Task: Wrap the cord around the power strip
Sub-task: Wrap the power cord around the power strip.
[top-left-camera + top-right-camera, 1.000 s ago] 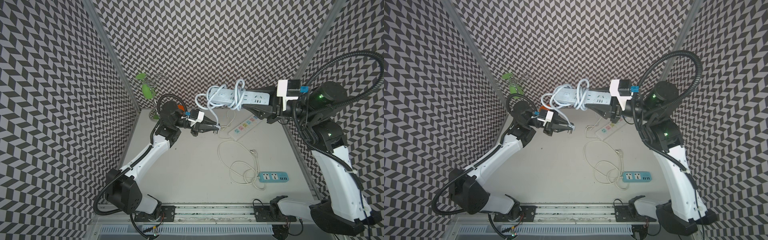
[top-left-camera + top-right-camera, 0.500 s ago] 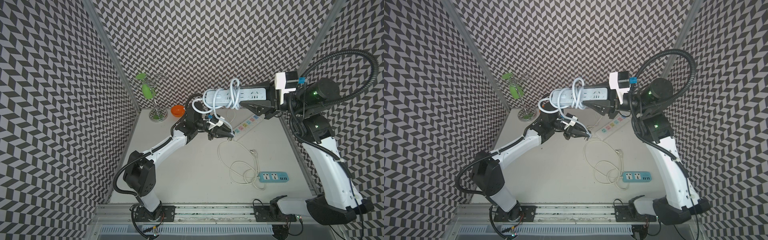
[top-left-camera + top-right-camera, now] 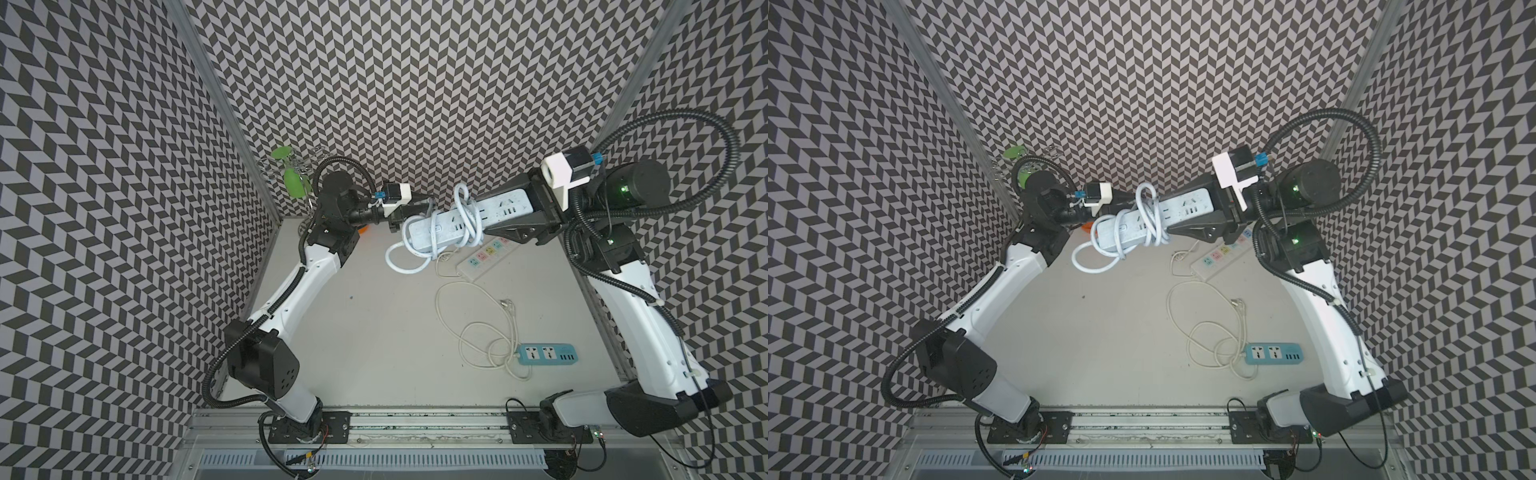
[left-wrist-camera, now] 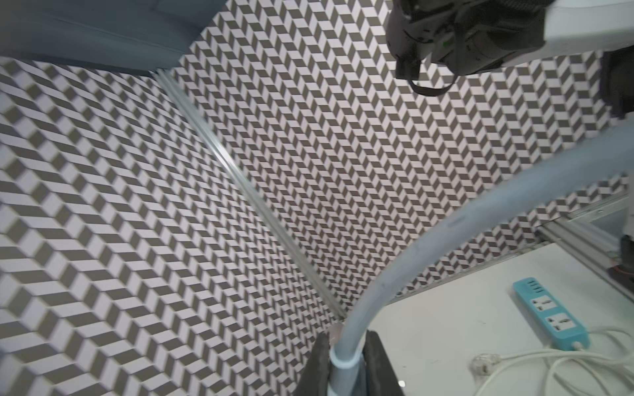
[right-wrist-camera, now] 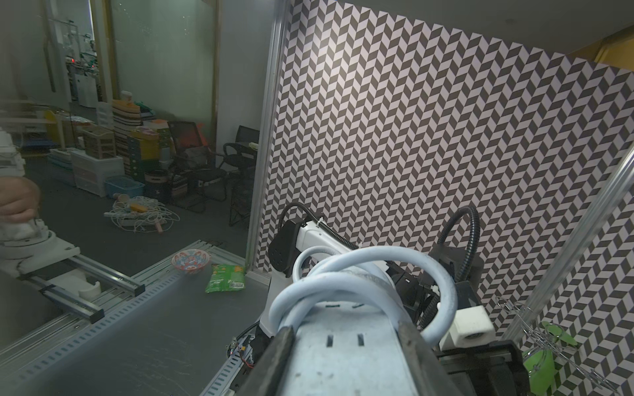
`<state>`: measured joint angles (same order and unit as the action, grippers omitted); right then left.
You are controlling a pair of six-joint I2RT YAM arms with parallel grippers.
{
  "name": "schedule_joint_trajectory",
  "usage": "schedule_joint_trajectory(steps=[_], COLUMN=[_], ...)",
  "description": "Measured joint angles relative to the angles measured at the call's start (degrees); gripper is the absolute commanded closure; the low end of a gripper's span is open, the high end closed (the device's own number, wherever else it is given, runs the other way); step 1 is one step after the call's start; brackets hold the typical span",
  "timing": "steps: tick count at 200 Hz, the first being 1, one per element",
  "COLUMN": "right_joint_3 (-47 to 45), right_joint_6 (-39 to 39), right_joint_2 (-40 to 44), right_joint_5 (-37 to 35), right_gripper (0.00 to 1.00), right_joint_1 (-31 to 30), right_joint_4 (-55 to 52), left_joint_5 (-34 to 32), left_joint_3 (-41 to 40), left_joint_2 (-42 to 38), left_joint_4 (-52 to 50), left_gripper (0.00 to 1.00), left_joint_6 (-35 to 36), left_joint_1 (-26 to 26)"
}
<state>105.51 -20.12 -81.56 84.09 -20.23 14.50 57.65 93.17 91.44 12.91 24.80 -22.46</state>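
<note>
A slack cord loop (image 3: 397,264) hangs under the power strip's loose end, and my left gripper is behind it, so I should bring the cord's plug end around to the power strip's near side (image 3: 448,242).
The power strip (image 3: 505,206), a slim pale blue-grey bar, is held in the air at the back with its free end tilted down to the left. My right gripper (image 3: 498,212) is shut on its right half; in the right wrist view the fingers (image 5: 274,356) press both long sides of the strip (image 5: 343,360). The cord (image 3: 465,216) loops round the strip's middle, and a slack loop (image 3: 405,266) hangs below the free end. My left gripper (image 3: 422,208) sits behind that end, shut on the cord (image 4: 446,233) near its plug collar. Both top views show the strip (image 3: 1187,205).
On the table lie a wide white strip with pastel sockets (image 3: 484,259), a teal two-socket strip (image 3: 546,354) and a tangle of thin cream cord (image 3: 478,324). A wire stand with green pieces (image 3: 291,178) stands in the back left corner, with a small orange thing (image 3: 362,230) near it.
My left gripper has carried the cord from under the strip up and leftwards to behind its free end. The right gripper has tilted the strip, free end lower.
</note>
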Motion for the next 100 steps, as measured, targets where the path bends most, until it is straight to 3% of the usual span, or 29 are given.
schedule_joint_trajectory(steps=[100], right_joint_3=[-1.51], right_joint_6=[-10.43], right_joint_2=[-10.93], right_joint_5=[2.64], right_gripper=[1.00], right_joint_1=[-0.28], right_joint_4=[11.47], left_joint_5=[-30.60], left_joint_3=[5.97], left_joint_2=[-2.71], left_joint_4=[-7.96], left_gripper=[0.94], left_joint_6=[18.16], left_joint_1=[-1.42])
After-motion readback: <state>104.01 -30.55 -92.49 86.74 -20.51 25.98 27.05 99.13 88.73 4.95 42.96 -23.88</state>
